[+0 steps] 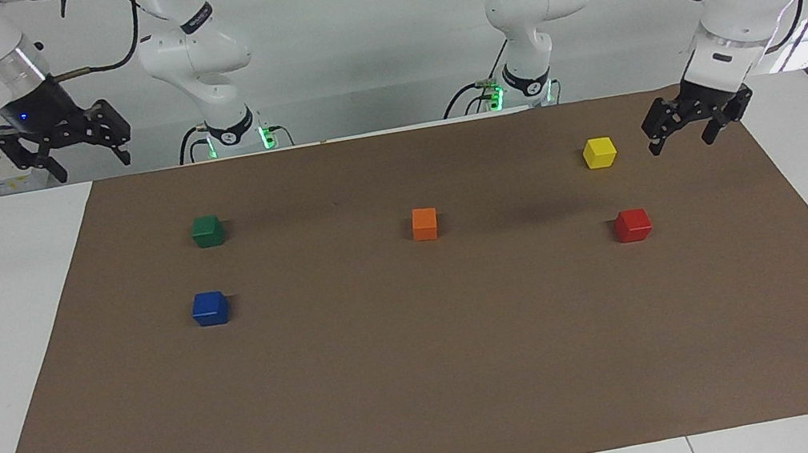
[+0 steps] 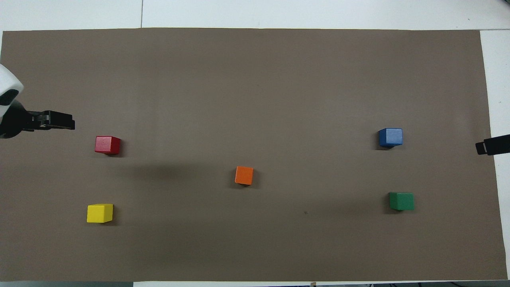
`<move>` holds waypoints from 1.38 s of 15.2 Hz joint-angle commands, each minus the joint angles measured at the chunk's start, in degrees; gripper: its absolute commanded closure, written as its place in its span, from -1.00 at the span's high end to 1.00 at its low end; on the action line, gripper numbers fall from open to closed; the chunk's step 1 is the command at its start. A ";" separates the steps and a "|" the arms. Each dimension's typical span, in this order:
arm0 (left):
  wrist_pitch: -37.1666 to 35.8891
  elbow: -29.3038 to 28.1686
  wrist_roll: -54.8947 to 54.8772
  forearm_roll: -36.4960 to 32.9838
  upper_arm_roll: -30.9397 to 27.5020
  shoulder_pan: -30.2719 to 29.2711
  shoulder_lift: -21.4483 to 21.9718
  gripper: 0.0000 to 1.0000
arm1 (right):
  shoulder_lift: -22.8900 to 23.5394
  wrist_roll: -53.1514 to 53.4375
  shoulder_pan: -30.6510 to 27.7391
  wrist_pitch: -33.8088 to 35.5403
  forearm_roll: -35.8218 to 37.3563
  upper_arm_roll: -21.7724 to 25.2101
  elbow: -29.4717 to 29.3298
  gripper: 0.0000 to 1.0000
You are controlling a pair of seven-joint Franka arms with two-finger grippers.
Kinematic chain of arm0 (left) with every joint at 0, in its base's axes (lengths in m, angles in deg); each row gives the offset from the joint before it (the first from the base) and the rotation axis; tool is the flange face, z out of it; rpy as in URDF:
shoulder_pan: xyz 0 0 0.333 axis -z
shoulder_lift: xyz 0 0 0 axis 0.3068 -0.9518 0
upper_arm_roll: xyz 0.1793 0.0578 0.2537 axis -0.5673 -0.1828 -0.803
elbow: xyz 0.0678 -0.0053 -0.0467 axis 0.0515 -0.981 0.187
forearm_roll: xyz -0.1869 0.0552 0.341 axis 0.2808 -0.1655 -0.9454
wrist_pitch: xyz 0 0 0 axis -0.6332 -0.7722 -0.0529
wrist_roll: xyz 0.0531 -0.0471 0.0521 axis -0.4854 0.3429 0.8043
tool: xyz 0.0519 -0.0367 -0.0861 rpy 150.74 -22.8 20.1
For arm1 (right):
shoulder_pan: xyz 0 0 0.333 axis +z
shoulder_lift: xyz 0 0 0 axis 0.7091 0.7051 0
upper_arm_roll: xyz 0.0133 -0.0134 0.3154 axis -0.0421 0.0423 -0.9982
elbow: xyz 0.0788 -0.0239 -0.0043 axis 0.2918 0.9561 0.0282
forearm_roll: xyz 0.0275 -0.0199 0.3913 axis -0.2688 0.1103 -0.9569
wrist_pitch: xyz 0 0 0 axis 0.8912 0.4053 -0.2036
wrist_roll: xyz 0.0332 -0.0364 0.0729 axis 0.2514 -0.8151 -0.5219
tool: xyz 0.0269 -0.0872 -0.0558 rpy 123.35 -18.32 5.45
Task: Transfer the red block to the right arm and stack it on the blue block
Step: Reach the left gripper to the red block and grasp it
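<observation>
I should continue to move my left gripper's open fingers down to the red block (image 2: 107, 145) until they straddle it, since it lies clear of the yellow block (image 2: 100, 213).
The red block (image 1: 632, 225) (image 2: 107, 144) rests on the brown mat toward the left arm's end of the table. My left gripper (image 1: 683, 143) (image 2: 55, 121) hangs open and empty above the mat's edge, close to the red block but apart from it. The blue block (image 1: 210, 308) (image 2: 390, 137) sits on the mat toward the right arm's end. My right gripper (image 1: 90, 167) (image 2: 492, 145), with a small blue light on its wrist, waits open and empty, raised off that end of the mat.
A yellow block (image 1: 599, 152) (image 2: 99, 213) lies nearer to the robots than the red one. An orange block (image 1: 425, 223) (image 2: 244, 175) sits mid-mat. A green block (image 1: 208, 231) (image 2: 401, 201) lies nearer to the robots than the blue one. The brown mat (image 1: 429, 384) covers most of the white table.
</observation>
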State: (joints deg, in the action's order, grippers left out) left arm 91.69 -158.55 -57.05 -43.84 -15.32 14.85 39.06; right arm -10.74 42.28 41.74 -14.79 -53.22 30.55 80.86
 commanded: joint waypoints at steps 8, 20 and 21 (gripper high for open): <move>24.86 -13.86 -1.77 0.98 -0.06 -0.32 -9.16 1.00 | -1.64 -2.90 -3.61 -6.51 -29.07 0.05 14.93 1.00; 30.93 -20.72 -1.77 0.98 0.03 -0.24 -10.04 1.00 | 3.26 -25.66 -5.20 -1.09 -75.92 -0.04 31.72 1.00; 31.28 -20.89 -1.77 0.98 -0.06 -0.24 -10.04 1.00 | 5.19 -29.34 -5.02 1.11 -77.17 -0.04 31.73 1.00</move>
State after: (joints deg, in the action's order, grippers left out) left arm 120.41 -177.59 -57.52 -43.84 -15.27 14.60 28.50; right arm -8.15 19.03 36.20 -16.78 -125.96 30.52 110.86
